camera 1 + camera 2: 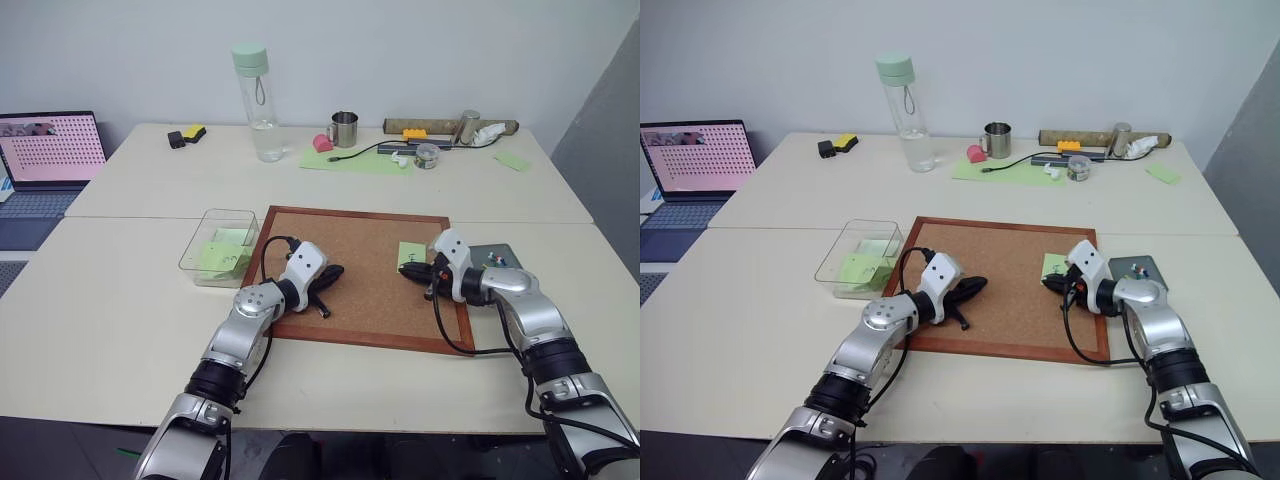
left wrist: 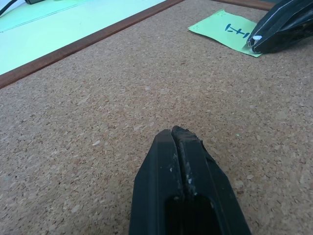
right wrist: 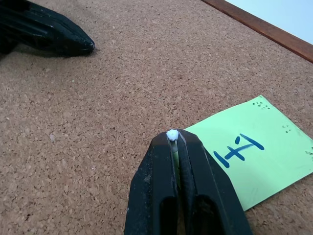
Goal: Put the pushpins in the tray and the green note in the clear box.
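Note:
My right gripper should lift the note [image 1: 411, 253] and hand it to my left gripper, since it holds the green note's edge [image 3: 194, 131] across the corkboard from the clear box.
The green note [image 3: 249, 152], marked with a handwritten "H", lies on the right part of the corkboard [image 1: 365, 290]. My right gripper [image 3: 172, 137] is shut on a pale pushpin [image 3: 172, 134] at the note's edge, and I cannot tell whether the pin is still stuck in. My left gripper [image 2: 176, 133] rests shut and empty over the board's left part, apart from the note. The dark-grey tray [image 1: 508, 252] sits just right of the board with small coloured pushpins [image 1: 492, 259] in it. The clear box [image 1: 190, 256] stands left of the board and holds other green notes.
Along the table's far side stand a water bottle [image 1: 257, 100], a metal mug [image 1: 344, 128], a large light-green sheet [image 1: 350, 160] with a cable, and small clutter at the far right. An open laptop [image 1: 50, 150] sits on a table at the left.

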`<action>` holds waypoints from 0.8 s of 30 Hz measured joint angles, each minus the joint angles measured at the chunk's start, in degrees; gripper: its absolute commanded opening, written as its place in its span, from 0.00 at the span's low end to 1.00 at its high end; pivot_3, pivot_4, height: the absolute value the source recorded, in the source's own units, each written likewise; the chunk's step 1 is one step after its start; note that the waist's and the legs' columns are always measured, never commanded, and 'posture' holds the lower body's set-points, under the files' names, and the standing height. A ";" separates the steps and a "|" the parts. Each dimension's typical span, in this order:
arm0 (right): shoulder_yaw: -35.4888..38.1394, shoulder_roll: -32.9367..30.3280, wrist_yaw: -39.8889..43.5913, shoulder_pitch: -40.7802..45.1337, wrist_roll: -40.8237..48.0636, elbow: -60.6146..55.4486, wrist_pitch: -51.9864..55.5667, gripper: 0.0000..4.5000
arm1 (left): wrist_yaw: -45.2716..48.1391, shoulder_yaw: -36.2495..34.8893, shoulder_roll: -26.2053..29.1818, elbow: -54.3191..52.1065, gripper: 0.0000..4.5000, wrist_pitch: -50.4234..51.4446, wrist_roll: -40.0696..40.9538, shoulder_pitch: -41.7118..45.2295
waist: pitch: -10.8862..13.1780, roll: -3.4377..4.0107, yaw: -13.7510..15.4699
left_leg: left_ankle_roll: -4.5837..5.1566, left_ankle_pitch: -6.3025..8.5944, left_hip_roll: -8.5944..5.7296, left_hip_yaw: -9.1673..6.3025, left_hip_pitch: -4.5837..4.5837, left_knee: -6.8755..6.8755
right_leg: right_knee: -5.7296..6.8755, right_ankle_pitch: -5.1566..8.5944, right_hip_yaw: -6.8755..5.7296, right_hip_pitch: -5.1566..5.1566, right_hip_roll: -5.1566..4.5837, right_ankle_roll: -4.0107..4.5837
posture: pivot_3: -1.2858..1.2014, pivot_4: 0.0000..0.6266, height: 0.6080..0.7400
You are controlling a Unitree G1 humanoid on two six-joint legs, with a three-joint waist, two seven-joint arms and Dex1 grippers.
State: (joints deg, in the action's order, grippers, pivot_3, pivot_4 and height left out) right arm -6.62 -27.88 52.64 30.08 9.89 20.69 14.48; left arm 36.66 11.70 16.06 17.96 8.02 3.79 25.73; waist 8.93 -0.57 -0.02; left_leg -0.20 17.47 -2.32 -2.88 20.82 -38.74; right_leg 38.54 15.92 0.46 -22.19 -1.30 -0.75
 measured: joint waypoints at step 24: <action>-3.29 -12.04 2.55 -2.54 -12.56 -17.05 -25.11 0.00 | 4.08 -15.73 -2.37 -21.64 0.53 33.50 32.30 -3.91 | 0.47 -0.33 -0.04 | -0.25 -0.12 0.02 -0.16 0.52 0.08 | -0.70 -0.02 -0.19 -0.17 0.00 -0.05 | 0.52 0.24 1.00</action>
State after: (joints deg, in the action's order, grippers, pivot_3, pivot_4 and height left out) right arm -9.91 -39.92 55.19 27.54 -2.67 3.65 -10.63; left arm 40.74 -4.03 13.68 -3.69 41.52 36.09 21.82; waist 9.40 -0.90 -0.06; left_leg -0.45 17.35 -2.29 -3.04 21.34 -38.66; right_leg 37.84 15.90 0.27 -22.35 -1.30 -0.80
